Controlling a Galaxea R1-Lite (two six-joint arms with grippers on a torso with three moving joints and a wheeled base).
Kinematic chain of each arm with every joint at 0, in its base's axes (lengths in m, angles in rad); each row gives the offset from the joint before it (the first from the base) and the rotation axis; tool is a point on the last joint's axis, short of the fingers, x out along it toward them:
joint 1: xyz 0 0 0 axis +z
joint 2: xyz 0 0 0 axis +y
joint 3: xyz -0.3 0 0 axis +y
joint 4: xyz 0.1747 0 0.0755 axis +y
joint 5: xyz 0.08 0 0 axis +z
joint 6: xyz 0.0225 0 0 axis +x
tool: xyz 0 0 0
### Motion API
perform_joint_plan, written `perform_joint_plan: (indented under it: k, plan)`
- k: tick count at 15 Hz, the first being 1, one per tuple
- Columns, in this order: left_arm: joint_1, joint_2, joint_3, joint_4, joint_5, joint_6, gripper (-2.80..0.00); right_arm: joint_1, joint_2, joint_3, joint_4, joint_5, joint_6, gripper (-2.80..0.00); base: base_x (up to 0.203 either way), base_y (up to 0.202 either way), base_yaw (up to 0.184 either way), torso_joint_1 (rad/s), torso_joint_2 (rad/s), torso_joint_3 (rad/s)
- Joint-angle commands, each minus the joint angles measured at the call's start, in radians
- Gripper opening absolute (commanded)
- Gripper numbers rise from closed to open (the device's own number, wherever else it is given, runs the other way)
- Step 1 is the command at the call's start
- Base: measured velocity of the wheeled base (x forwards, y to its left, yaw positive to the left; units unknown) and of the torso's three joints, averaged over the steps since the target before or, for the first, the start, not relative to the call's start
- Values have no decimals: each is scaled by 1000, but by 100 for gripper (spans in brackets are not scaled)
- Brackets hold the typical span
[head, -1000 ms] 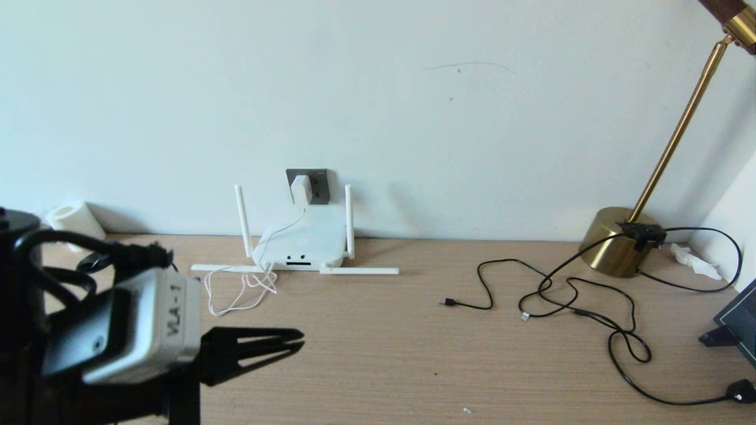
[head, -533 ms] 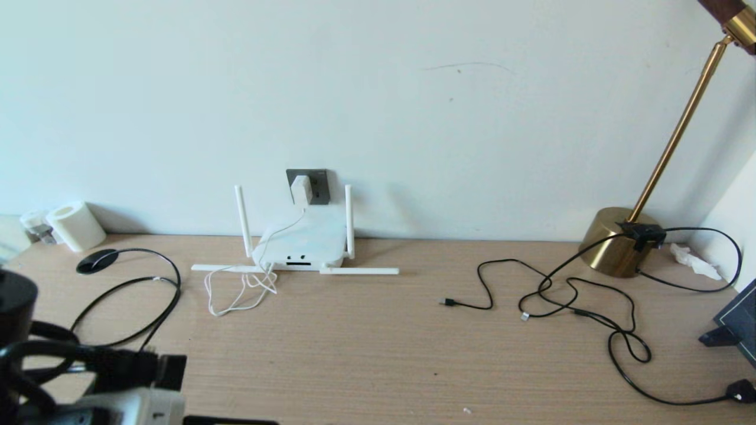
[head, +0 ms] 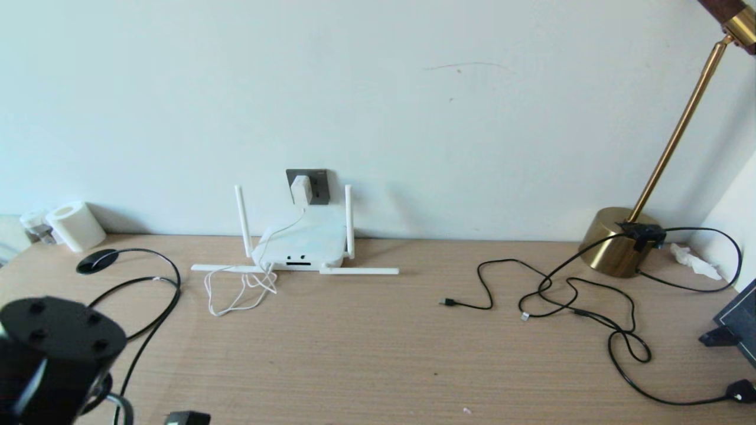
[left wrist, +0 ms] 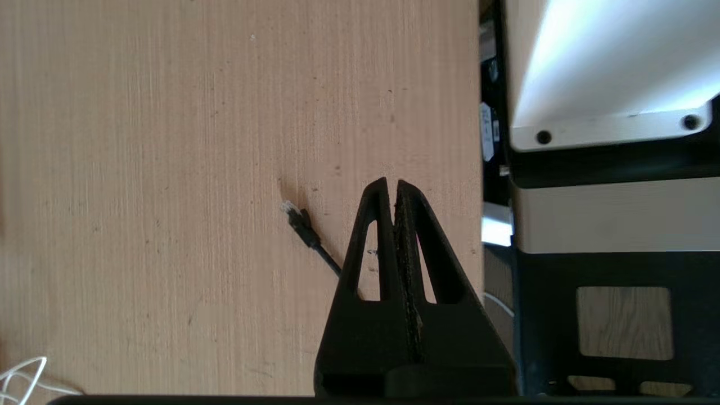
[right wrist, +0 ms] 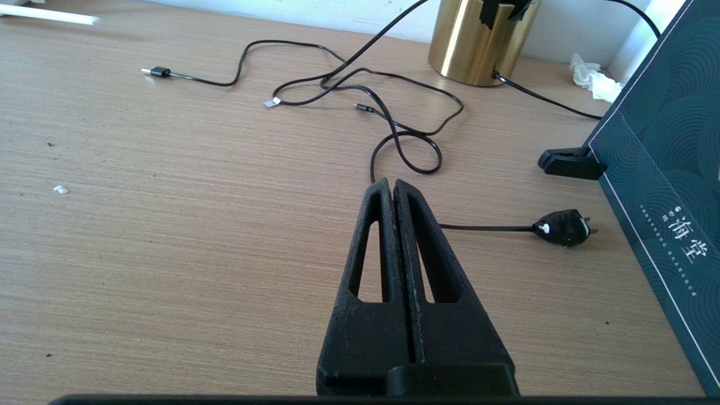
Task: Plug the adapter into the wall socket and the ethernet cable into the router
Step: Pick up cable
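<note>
The adapter sits in the wall socket and the ethernet plug lies free. I should next move my left gripper closer to that plug until its open fingers are on either side of it.
The white adapter sits in the dark grey wall socket, and its thin white cord loops on the desk. Below them lies the white router with its stick antennas. The black ethernet cable curves across the left of the desk. Its plug end lies flat on the wood, just beside my left gripper, which is shut and holds nothing. Low at the near left, only part of my left arm shows. My right gripper hovers shut and empty over the right of the desk.
A brass lamp base stands at the back right among thin black cords. A black mains plug and a dark patterned box are near the right gripper. A white cylinder stands at the far left.
My left arm has dropped and pulled back toward the near left corner; its shut gripper has left the head view, uncovering the black cable on the left of the desk.
</note>
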State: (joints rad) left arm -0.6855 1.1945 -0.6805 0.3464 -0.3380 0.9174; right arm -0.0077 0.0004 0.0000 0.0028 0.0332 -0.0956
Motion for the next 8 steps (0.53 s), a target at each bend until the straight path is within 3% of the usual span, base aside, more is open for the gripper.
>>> perform_joint_plan:
  k: [1, 8]
  plan:
    - [0, 57, -5, 0, 13, 7, -280, 0, 1, 0, 0, 1, -1, -280, 0, 0, 0, 0, 0, 0]
    - [0, 115, -7, 0, 21, 8, -280, 0, 1, 0, 0, 1, -1, -280, 0, 0, 0, 0, 0, 0]
